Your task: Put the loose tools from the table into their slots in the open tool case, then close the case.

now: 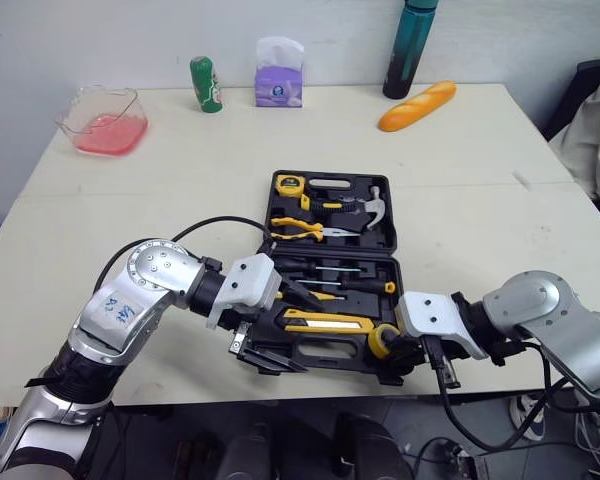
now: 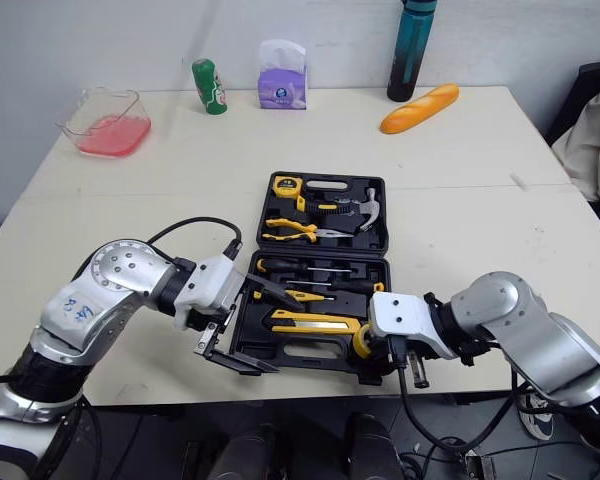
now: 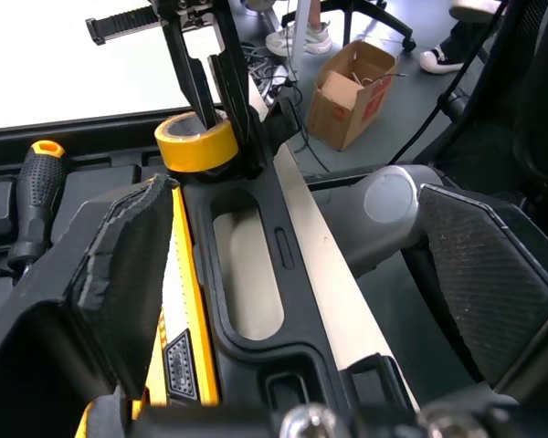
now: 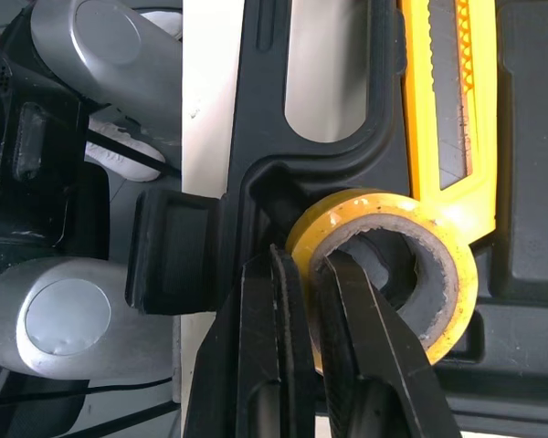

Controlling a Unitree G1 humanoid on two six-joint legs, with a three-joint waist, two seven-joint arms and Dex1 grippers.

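Note:
I expect the far half (image 1: 332,212) to swing over with its tools and shut flat when I lift it, because the halves meet along a hinge seam (image 1: 334,251).
The black tool case (image 1: 325,352) lies open at the table's near edge. Its far half holds a tape measure (image 1: 290,184), pliers (image 1: 295,228) and a hammer (image 1: 365,212). Screwdrivers (image 1: 330,270) and a yellow utility knife (image 1: 325,320) lie in the near half. My right gripper (image 4: 310,260) is shut on the wall of a yellow tape roll (image 4: 374,203) at the case's near right corner (image 1: 383,340), one finger inside the ring. My left gripper (image 1: 280,325) is open at the near left corner, its pads (image 3: 119,274) wide apart astride the case's front rim and handle cutout.
Along the table's far side stand a clear bowl with pink contents (image 1: 105,120), a green can (image 1: 206,84), a purple tissue pack (image 1: 279,75), a teal bottle (image 1: 410,50) and a bread loaf (image 1: 417,106). A person in light clothing (image 1: 595,130) sits at the right edge.

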